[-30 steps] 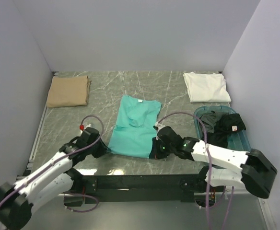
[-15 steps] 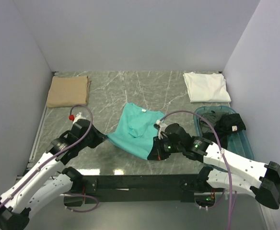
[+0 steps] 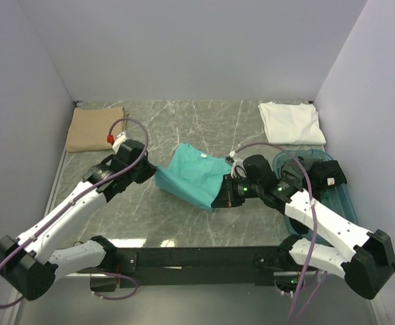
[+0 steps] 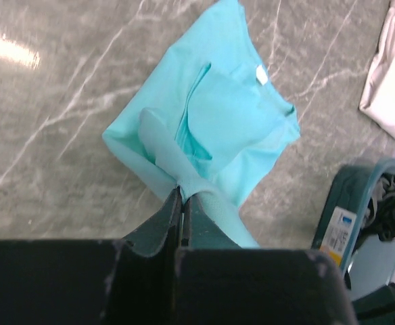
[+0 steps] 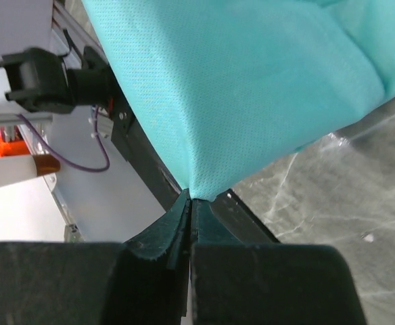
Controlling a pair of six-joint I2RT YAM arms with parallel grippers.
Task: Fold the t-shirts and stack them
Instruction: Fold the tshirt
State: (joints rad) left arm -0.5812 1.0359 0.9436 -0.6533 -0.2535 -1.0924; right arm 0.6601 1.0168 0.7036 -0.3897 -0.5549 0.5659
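The teal t-shirt's hem is tight and parallel to the collar edge, so my left gripper should keep carrying the hem's corner until it gets to the collar edge, then let go.
The teal t-shirt lies in the middle of the table with its near hem lifted and carried toward the collar. My left gripper is shut on the shirt's left hem corner. My right gripper is shut on the right hem corner, and the cloth hangs taut from it. A folded tan t-shirt lies at the far left. A folded white t-shirt lies at the far right. Dark grey t-shirts lie bunched in the tub.
The blue-green plastic tub stands at the right edge of the table, just behind my right arm; it also shows in the left wrist view. The black frame rail runs along the near edge. Walls close in three sides.
Both grippers have lifted the teal shirt's near hem and moved it away from the near edge toward the collar, so the shirt is now doubled over and shorter.
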